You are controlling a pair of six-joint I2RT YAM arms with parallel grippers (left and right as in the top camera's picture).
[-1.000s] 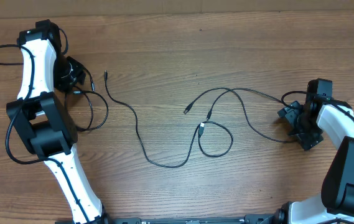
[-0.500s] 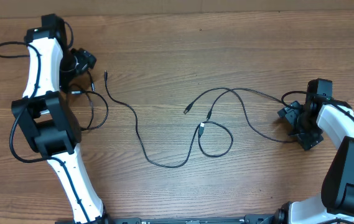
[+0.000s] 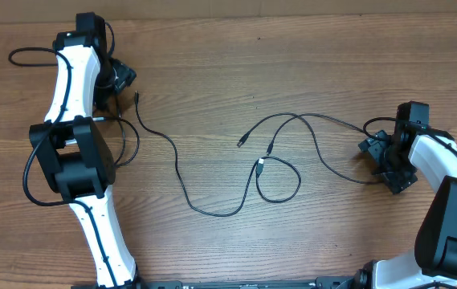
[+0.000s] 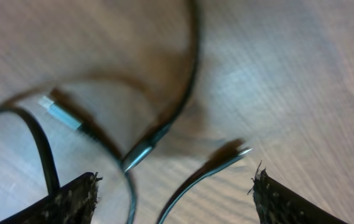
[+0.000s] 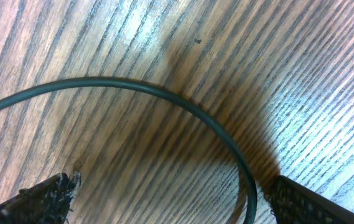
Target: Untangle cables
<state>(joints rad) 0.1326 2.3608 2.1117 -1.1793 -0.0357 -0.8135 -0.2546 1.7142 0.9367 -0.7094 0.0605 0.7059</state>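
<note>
My left gripper should take hold of the crossing (image 4: pixel 131 163) and move the looped cable to the back corner, because the looped cable's crossed ends lie next to another cable's plug (image 3: pixel 136 95).
Thin black cables (image 3: pixel 177 168) lie loose on the wooden table. One runs from a plug end (image 3: pixel 136 95) by my left gripper down through a low curve to mid-table. Others cross and loop (image 3: pixel 279 181) at the centre and trail right to my right gripper (image 3: pixel 379 160). My left gripper (image 3: pixel 122 79) is open above cable ends. In the left wrist view its fingers (image 4: pixel 175 180) straddle cable strands (image 4: pixel 189 93) and small plug ends (image 4: pixel 57 110). My right gripper (image 5: pixel 172 183) is open, with a cable arc (image 5: pixel 164 92) lying between its fingers.
A thin loop (image 3: pixel 132 144) lies beside my left arm, near the gripper. A thicker black wire (image 3: pixel 19 56) hangs off the left arm at the far left. The table's back edge (image 3: pixel 292 12) runs along the top.
My left arm has swung right and toward the back, bringing its gripper over the plug end at the left. The right arm and the cables have not moved.
</note>
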